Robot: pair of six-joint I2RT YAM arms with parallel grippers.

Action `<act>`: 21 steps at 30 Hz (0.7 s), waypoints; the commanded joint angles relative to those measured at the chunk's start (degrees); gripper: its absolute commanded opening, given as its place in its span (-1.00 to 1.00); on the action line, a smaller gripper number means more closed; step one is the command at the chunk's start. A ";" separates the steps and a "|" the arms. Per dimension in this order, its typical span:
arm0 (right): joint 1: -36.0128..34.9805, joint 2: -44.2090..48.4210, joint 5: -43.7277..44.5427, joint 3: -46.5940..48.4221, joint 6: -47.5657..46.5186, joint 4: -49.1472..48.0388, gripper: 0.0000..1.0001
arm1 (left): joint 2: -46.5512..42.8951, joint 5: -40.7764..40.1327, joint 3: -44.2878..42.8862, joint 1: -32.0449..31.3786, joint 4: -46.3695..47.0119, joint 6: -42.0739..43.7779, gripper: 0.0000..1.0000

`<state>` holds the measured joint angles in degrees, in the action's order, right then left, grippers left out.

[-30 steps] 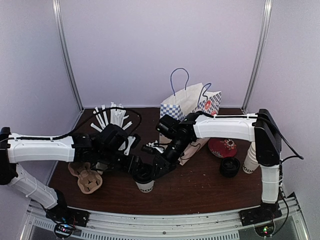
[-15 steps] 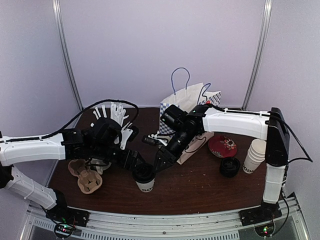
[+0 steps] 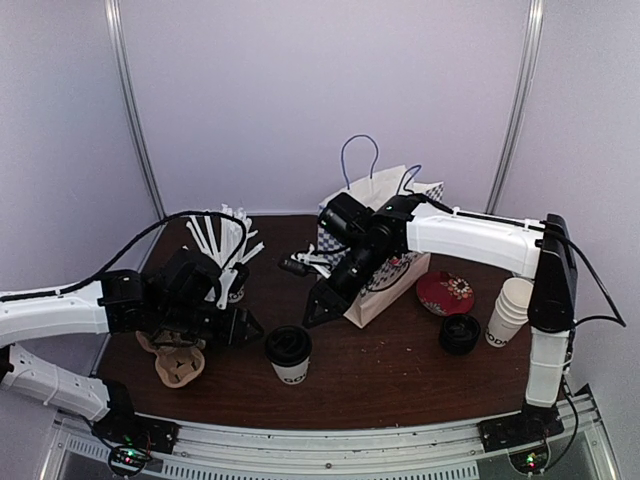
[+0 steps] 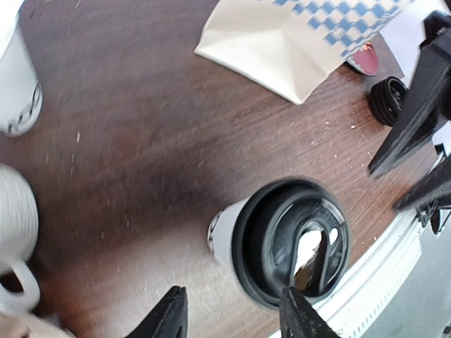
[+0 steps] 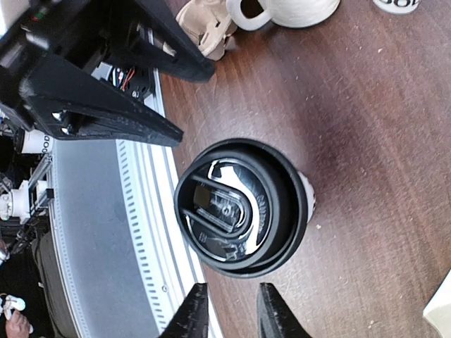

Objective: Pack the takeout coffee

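My right gripper should back away first, because it crowds the space [image 3: 292, 309] behind the coffee cup. My left gripper should then come over the black lid [image 3: 288, 345].
One takeout coffee cup [image 3: 288, 353], white paper with a black lid, stands upright near the table's front middle. It also shows in the left wrist view as the cup [image 4: 285, 243] and in the right wrist view as the cup [image 5: 243, 208]. My left gripper [image 3: 245, 327] hangs just left of it, open and empty, apart from the cup. In its own view the left gripper [image 4: 232, 320] has the lid beside its right finger. My right gripper [image 3: 315, 311] hovers above and behind the cup, its fingers a narrow gap apart, holding nothing; the right gripper [image 5: 231, 320] is clear of the lid.
A checkered paper bag [image 3: 385, 255] stands behind the cup. At the right are a stack of white cups [image 3: 510, 312], spare black lids [image 3: 459, 333] and a red disc [image 3: 445, 293]. A cardboard cup carrier [image 3: 176, 362] and a cup of straws [image 3: 222, 240] sit left. A cream mug [image 5: 289, 8] is near the carrier.
Both grippers have drawn away from the lidded cup: the left arm pulled back to the left, the right arm lifted back toward the bag. The cup stands alone.
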<state>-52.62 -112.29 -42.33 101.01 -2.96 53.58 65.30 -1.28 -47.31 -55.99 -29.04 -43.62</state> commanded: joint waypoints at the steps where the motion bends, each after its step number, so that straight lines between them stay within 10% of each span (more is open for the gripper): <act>1: 0.61 -1.72 3.21 1.01 1.02 -0.83 -0.54 | -2.79 1.23 4.28 -0.42 1.62 -9.65 -0.10; 7: 2.26 -3.23 11.32 1.19 2.94 -0.45 -0.58 | -2.36 4.66 7.93 -0.42 7.04 -13.60 -0.10; 21: 2.53 -6.44 -3.06 -0.32 7.18 -3.39 -0.36 | 1.66 7.99 8.21 -0.43 10.76 -14.25 -0.01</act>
<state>-49.91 -118.02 -40.64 101.08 2.35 52.14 65.87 5.52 -39.09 -56.10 -20.75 -57.21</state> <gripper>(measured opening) 0.318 0.495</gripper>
